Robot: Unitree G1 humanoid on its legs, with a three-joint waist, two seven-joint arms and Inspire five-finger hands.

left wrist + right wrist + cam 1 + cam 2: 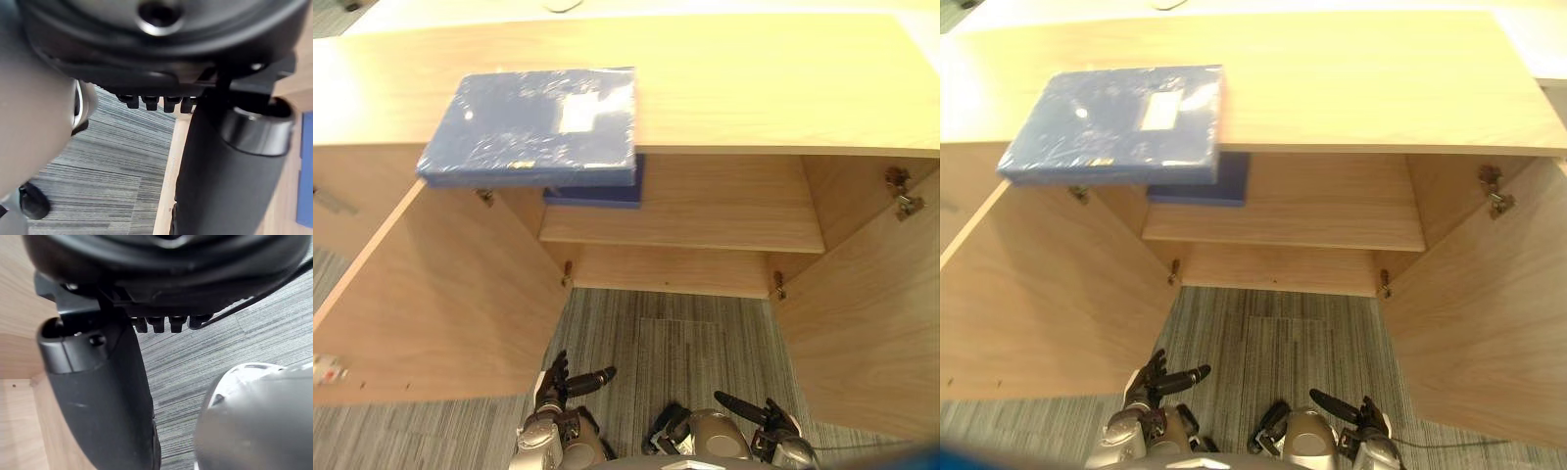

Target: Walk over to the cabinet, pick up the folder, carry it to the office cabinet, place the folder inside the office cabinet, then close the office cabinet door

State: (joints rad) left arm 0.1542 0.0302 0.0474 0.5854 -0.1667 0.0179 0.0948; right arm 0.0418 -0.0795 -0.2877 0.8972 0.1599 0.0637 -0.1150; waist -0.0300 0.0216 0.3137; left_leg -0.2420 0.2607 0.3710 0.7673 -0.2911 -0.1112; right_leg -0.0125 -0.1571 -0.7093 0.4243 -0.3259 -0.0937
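Note:
The wrapped blue folder (pixel 536 122) will stay stiff and tilt in one piece when I lift its end, because the overhanging near edge (pixel 529 178) is straight.
A blue folder (pixel 533 127) wrapped in clear film lies flat on the cabinet top (pixel 754 88) at the left, its near edge overhanging the front. A second blue folder (pixel 597 194) rests on the shelf (pixel 705 215) inside the cabinet, just below the first. My left hand (pixel 563 384) hangs low over the carpet, far beneath the folders, open and holding nothing; its fingers (pixel 151 102) are straight. My right hand (pixel 759 411) hangs low at the right, also open and holding nothing, with its fingers (pixel 168 324) relaxed.
Both wooden cabinet doors stand wide open: the left door (pixel 440 294) swings out toward me on the left, the right door (pixel 862 313) on the right. Striped grey carpet (pixel 656 343) lies between them. Metal hinges (pixel 901 191) show inside at the upper right.

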